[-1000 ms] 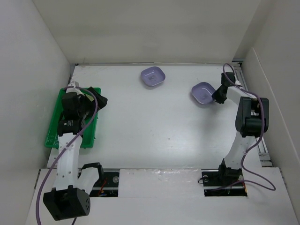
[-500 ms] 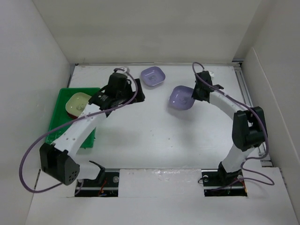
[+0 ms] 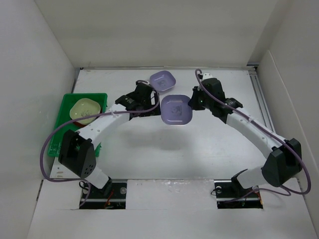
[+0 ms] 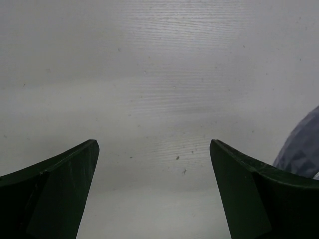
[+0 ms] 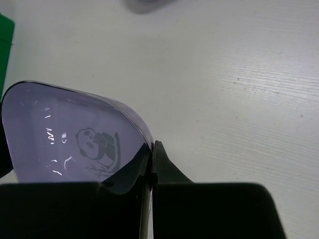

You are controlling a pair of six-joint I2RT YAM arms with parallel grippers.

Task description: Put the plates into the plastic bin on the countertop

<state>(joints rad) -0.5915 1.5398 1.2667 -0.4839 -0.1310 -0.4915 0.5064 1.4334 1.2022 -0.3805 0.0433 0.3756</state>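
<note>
Next, my left gripper grasps the held lilac dish by its free edge [image 3: 162, 111] and brings it to the green plastic bin [image 3: 64, 117], which is beyond my right gripper's reach.
My right gripper [image 3: 191, 105] is shut on the rim of a lilac rounded-square dish [image 3: 176, 110] with a panda print and holds it above the middle of the white countertop [image 3: 199, 144]. The wrist view shows the dish [image 5: 70, 134] clamped between my right gripper's fingers [image 5: 152, 164]. My left gripper [image 3: 153, 103] is open and empty, just left of that dish; its wrist view shows bare counter between the left gripper's fingers [image 4: 154, 194] and a lilac edge [image 4: 301, 149] at the right. A second lilac dish [image 3: 163, 80] lies at the back. The green plastic bin [image 3: 64, 107] at the left holds a pale yellow dish [image 3: 85, 109].
White walls bound the counter on the left, back and right. The left arm stretches from the near left across to the middle. The right arm arches from the near right to the middle. A cable rail runs along the right edge [image 3: 266, 114].
My right gripper has carried the lilac dish leftward from the right side to the middle. My left gripper has left the bin and moved right to beside that dish.
</note>
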